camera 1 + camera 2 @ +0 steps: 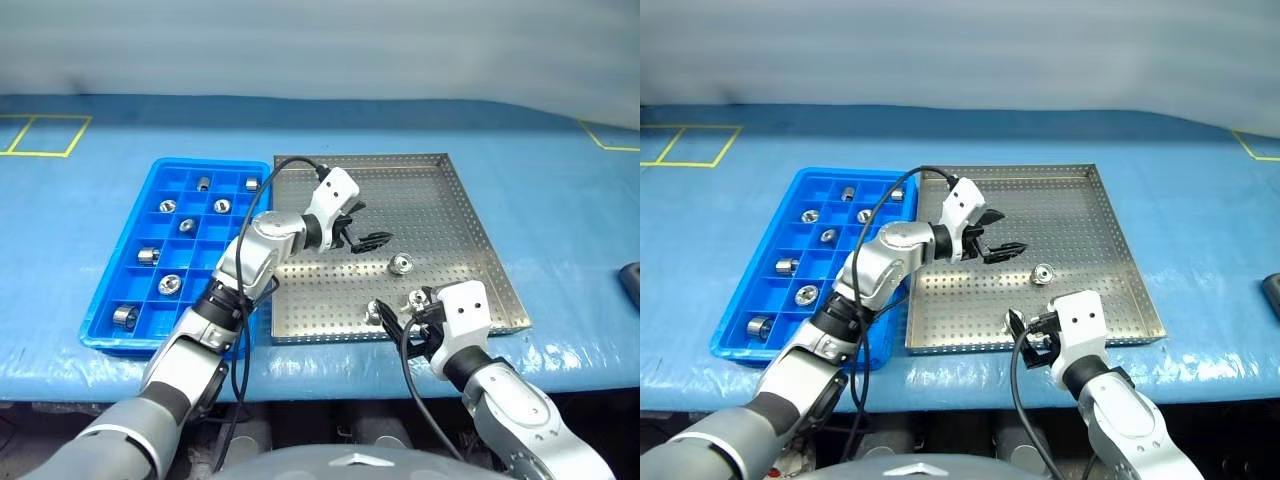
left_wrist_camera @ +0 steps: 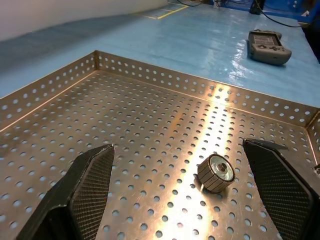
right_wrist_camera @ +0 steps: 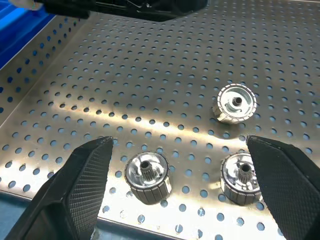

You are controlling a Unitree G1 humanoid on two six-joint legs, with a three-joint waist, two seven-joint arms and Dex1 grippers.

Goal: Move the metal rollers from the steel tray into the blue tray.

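The middle roller (image 1: pixel 401 264) lies clear of the near rollers and faces my left gripper's open fingers, so I keep moving in until they surround the roller's side (image 2: pixel 209 178).
The steel tray (image 1: pixel 440 220) lies mid-table with three metal rollers on its perforated floor: one (image 1: pixel 400 265) towards the middle and two (image 1: pixel 374 312) (image 1: pixel 416 298) by the near rim. My left gripper (image 1: pixel 365 225) hovers open over the tray, and the middle roller (image 2: pixel 216 172) lies a little ahead between its fingers (image 2: pixel 90 185). My right gripper (image 1: pixel 405 318) is open at the near rim, with the two near rollers (image 3: pixel 147 177) (image 3: pixel 241 177) just in front of its fingers (image 3: pixel 285 185). The blue tray (image 1: pixel 120 343) sits to the left of the steel tray, with several rollers (image 1: pixel 168 284) in its compartments.
A dark hand-held device (image 2: pixel 270 46) lies on the blue table cover (image 1: pixel 560 200) to the right of the steel tray. Yellow tape marks (image 1: pixel 45 135) run along the table's far corners. The steel tray's low rim (image 2: pixel 165 77) surrounds the floor.
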